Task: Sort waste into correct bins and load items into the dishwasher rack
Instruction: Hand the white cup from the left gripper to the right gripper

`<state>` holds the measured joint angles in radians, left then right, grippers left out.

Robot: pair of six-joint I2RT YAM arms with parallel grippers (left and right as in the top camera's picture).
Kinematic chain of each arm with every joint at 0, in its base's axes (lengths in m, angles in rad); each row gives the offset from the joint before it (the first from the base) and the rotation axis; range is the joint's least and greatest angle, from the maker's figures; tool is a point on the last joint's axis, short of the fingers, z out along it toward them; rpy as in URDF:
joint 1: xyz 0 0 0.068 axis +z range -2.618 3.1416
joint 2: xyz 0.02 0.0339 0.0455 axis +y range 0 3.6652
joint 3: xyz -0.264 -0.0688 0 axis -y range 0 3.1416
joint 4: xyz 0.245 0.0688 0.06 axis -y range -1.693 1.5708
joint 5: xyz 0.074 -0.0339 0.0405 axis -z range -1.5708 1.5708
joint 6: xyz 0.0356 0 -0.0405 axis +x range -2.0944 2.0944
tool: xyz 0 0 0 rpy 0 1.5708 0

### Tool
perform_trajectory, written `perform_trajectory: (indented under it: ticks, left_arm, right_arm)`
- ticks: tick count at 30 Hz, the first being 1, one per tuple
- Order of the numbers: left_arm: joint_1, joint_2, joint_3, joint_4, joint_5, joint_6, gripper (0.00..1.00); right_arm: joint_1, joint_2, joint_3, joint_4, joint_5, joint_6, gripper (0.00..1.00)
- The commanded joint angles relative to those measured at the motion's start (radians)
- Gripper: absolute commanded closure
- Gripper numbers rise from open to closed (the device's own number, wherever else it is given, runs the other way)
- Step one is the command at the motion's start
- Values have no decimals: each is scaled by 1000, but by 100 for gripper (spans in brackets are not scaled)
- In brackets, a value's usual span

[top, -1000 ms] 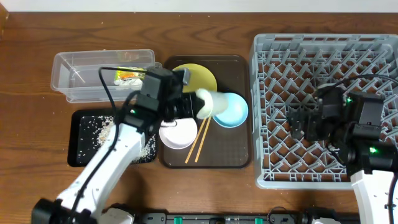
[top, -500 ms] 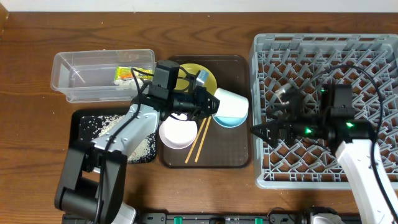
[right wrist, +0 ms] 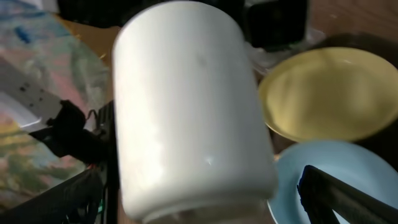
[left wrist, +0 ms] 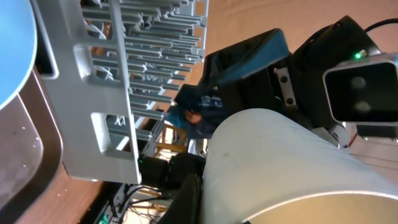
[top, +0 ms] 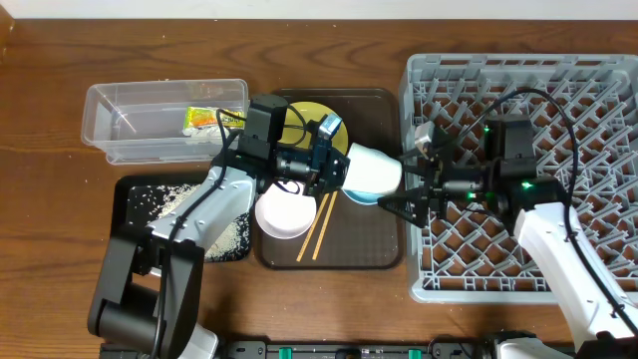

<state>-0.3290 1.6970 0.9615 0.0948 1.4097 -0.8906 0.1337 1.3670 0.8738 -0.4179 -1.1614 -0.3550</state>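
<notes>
The white cup is in my left gripper, short of the grey rack (top: 478, 249), so my right gripper should take hold of the cup's closed end (top: 394, 176) and load the cup.
My left gripper (top: 334, 168) is shut on the white cup (top: 371, 170) and holds it on its side above the light blue bowl (top: 367, 191). My right gripper (top: 397, 187) is open, with its fingers either side of the cup's closed end; the right wrist view (right wrist: 199, 208) shows the cup (right wrist: 186, 112) filling the gap. The yellow plate (top: 311, 125), white bowl (top: 284, 215) and chopsticks (top: 319, 224) lie on the brown tray. The wrapper (top: 206, 120) lies in the clear tub (top: 130, 140). Rice lies in the black tray (top: 140, 224). The grey rack (top: 518, 90) stands at the right.
The brown serving tray (top: 384, 249) sits between the bins and the rack. The rack's near wall (left wrist: 118, 106) is close beside the held cup in the left wrist view. Cables loop over the rack behind my right arm.
My left gripper has carried the cup rightward, toward the rack. My right arm has swung left from over the rack and its open fingers now reach the cup.
</notes>
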Motion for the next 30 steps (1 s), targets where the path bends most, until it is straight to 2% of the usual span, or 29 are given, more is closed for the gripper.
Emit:
perform_trajectory:
  ticks: [1, 4, 9, 26, 29, 30]
  left_arm:
    - [-3, -5, 11, 5, 38, -13, 94]
    - [-5, -5, 11, 5, 42, -13, 94]
    - [-4, -5, 11, 5, 42, -13, 94]
    - [-4, -5, 11, 5, 41, -27, 93]
    - [-4, -5, 11, 5, 11, 31, 83]
    - [-4, -5, 11, 5, -10, 63, 73]
  right_arm:
    - [34, 5, -5, 22, -64, -16, 1]
    - [44, 5, -5, 43, -63, -3, 3]
    - [43, 5, -5, 71, -63, 3, 16]
    - [43, 5, -5, 85, -30, 3, 46]
    - [43, 5, -5, 85, 19, 31, 52]
    - [43, 5, -5, 85, 57, 54, 53]
